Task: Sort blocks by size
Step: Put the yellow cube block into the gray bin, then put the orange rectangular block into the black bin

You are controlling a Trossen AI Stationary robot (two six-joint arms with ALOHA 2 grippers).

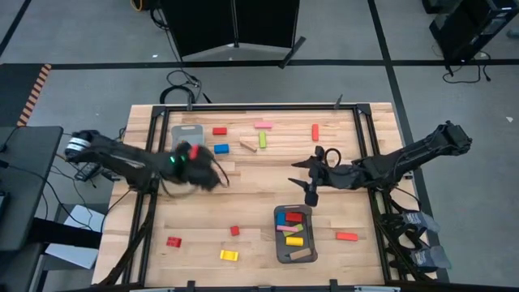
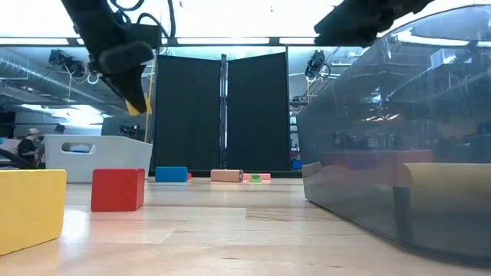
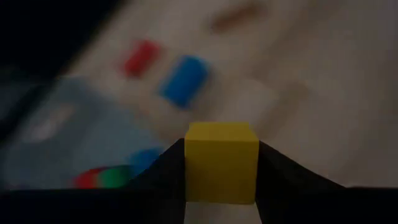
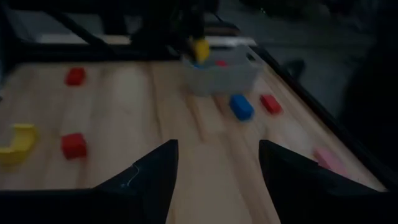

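The yellow cube [image 2: 137, 106] is clear above the grey tray of small blocks, so the robot's left gripper should keep going over the tray's open space [image 1: 189, 135] and let go of the cube there.
My left gripper [image 3: 221, 186] is shut on a yellow cube [image 3: 221, 160] and hangs over the left grey tray [image 1: 188, 133]. That tray holds red, green and blue blocks [image 3: 112, 176]. In the low view the cube [image 2: 136, 100] is well above the table. My right gripper [image 4: 217, 168] is open and empty above the table's middle, just beyond the right grey tray [image 1: 280, 243]. The right tray holds several longer bars [image 1: 293, 229]. Loose blocks lie on the table: a red one [image 1: 220, 130], a blue one [image 1: 220, 149] and a pink bar [image 1: 263, 125]. My left gripper pinches the yellow cube by two opposite side faces [image 3: 189, 163] between its two fingers. The cube sits square in the hold. It is lifted clear, above the left tray.
More loose blocks lie about: a green bar [image 1: 263, 139], a wooden bar [image 1: 247, 146] and a red bar [image 1: 315, 131] at the far side. Red blocks [image 1: 173, 242] [image 1: 234, 231] [image 1: 346, 237] and a yellow piece [image 1: 229, 255] lie near the front. Black rails run along the table's edges.
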